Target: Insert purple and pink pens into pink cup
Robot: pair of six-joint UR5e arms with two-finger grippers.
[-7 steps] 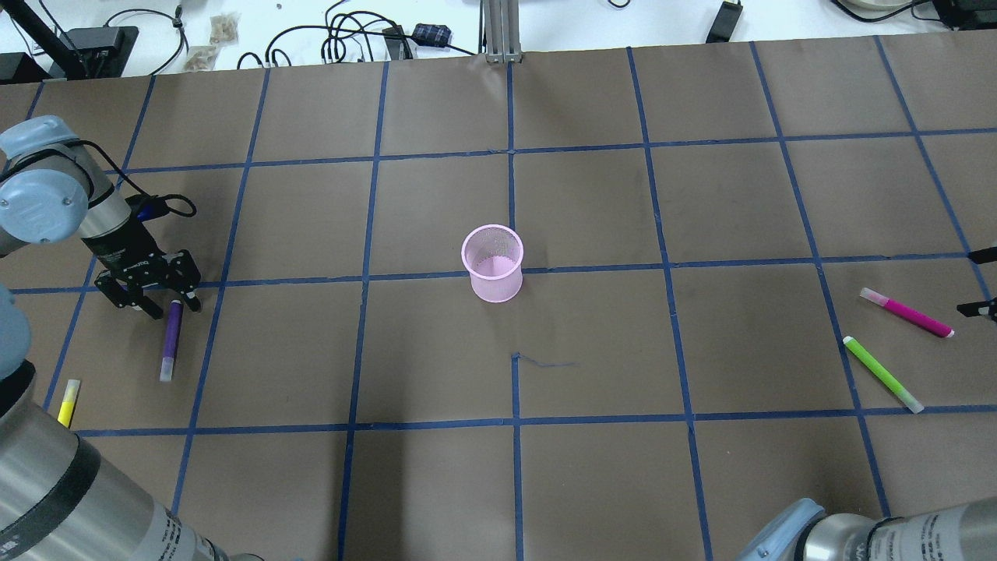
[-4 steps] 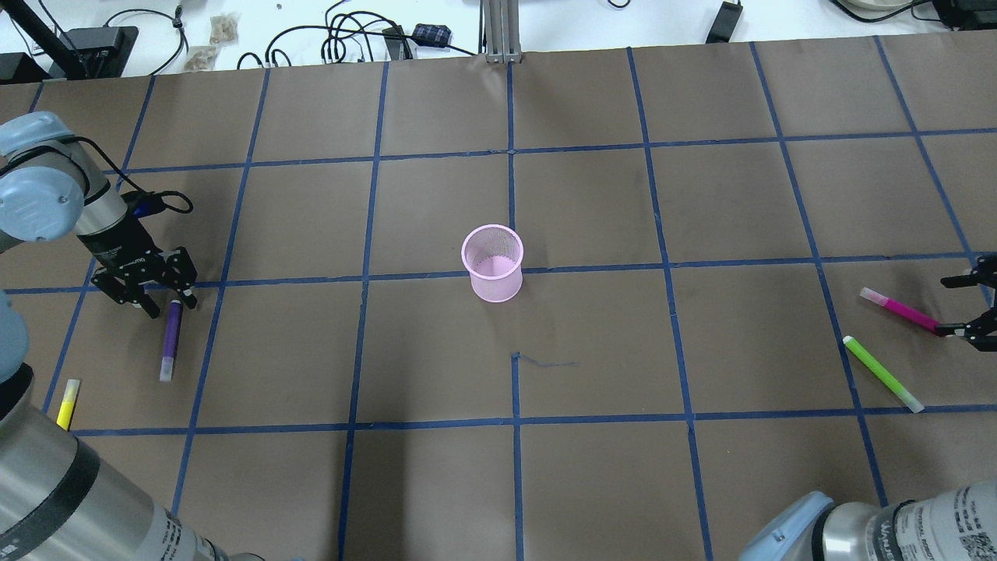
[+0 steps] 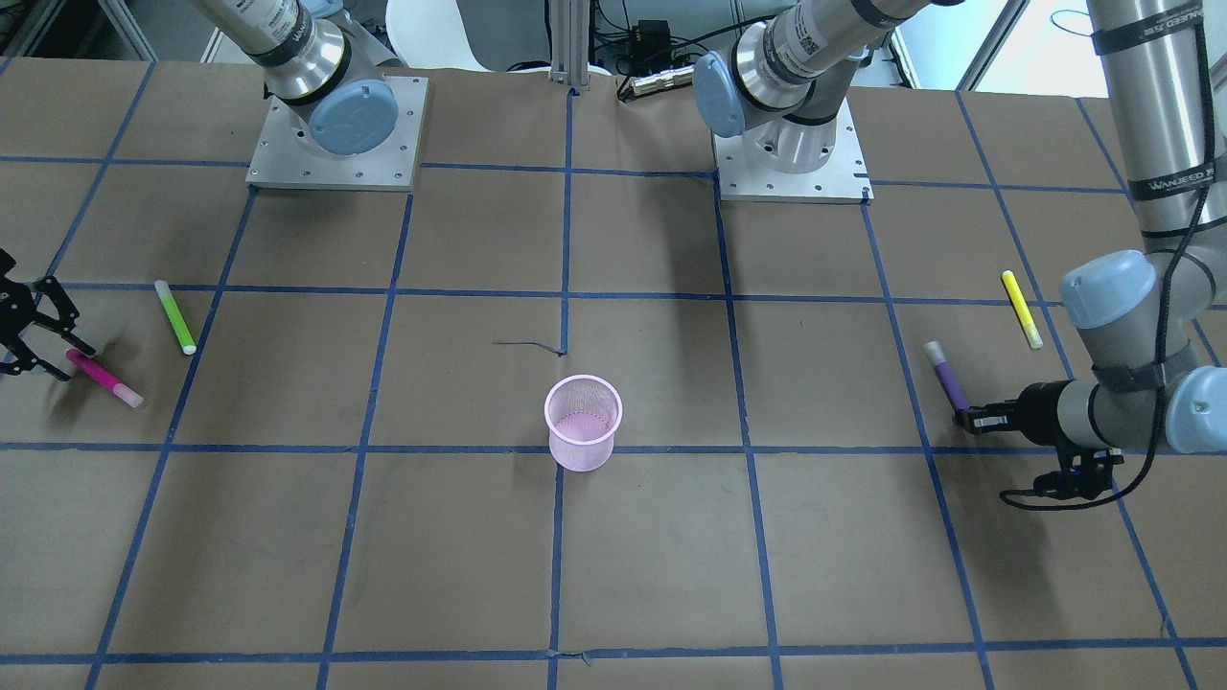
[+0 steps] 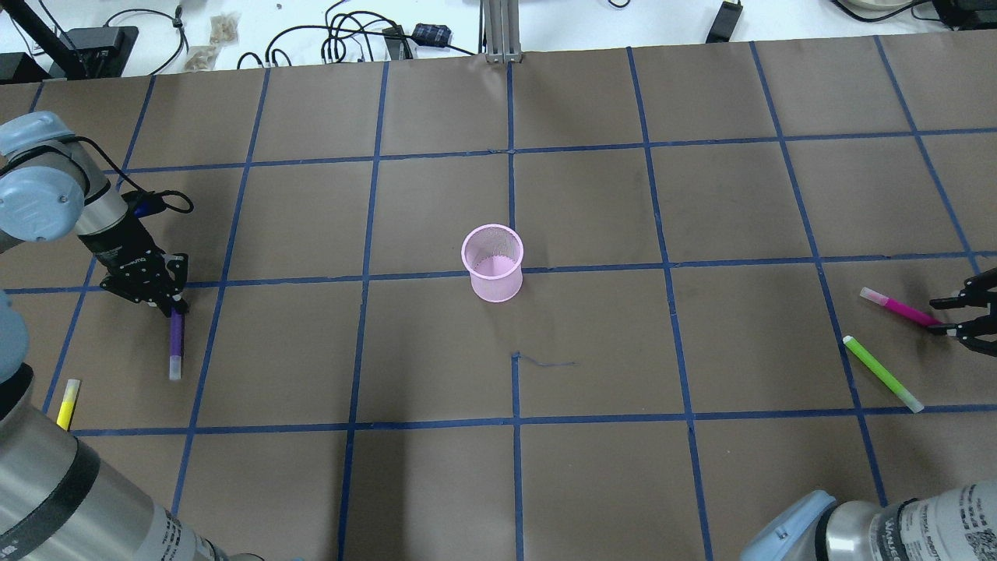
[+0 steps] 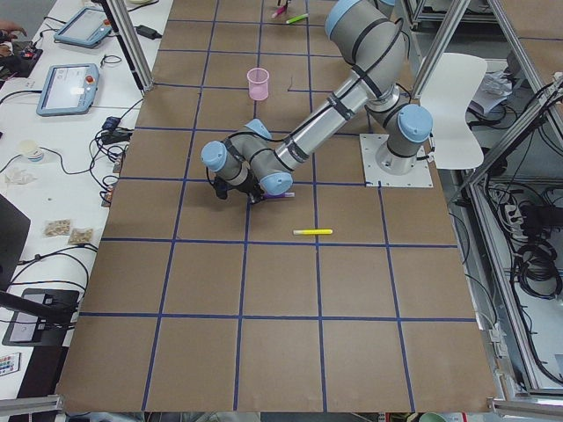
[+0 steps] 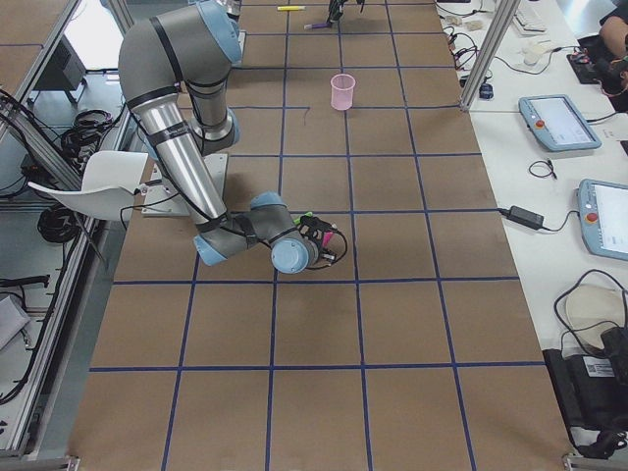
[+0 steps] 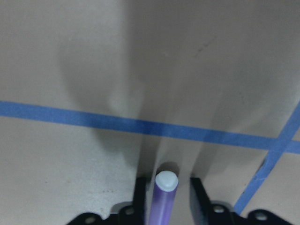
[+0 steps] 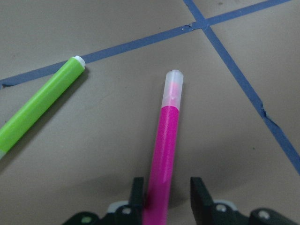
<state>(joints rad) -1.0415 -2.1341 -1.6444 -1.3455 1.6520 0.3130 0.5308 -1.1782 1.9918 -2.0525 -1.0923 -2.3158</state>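
Note:
The pink pen (image 3: pixel 104 379) will lean against the cup's rim when I put it in, because the pink cup's opening (image 3: pixel 583 406) is much wider than the pink pen.
The pink mesh cup (image 4: pixel 492 274) stands upright at the table's middle, also in the front view (image 3: pixel 582 422). The purple pen (image 4: pixel 176 343) lies at the far left. My left gripper (image 4: pixel 173 308) is closing on its far end, low at the table. In the left wrist view the pen (image 7: pixel 163 201) sits between the fingers (image 7: pixel 139 187). The pink pen (image 4: pixel 900 309) lies at the far right. My right gripper (image 4: pixel 935 317) is open, its fingers either side of the pen's right end. The right wrist view shows the pen (image 8: pixel 164 154) between them.
A green pen (image 4: pixel 882 374) lies just in front of the pink one, also in the right wrist view (image 8: pixel 40 108). A yellow pen (image 4: pixel 68 403) lies at the left front near my left arm. Blue tape lines grid the brown table.
My left gripper has narrowed around the purple pen's end, and the pen has turned slightly. My right gripper has come in from the right edge and narrowed around the pink pen's end.

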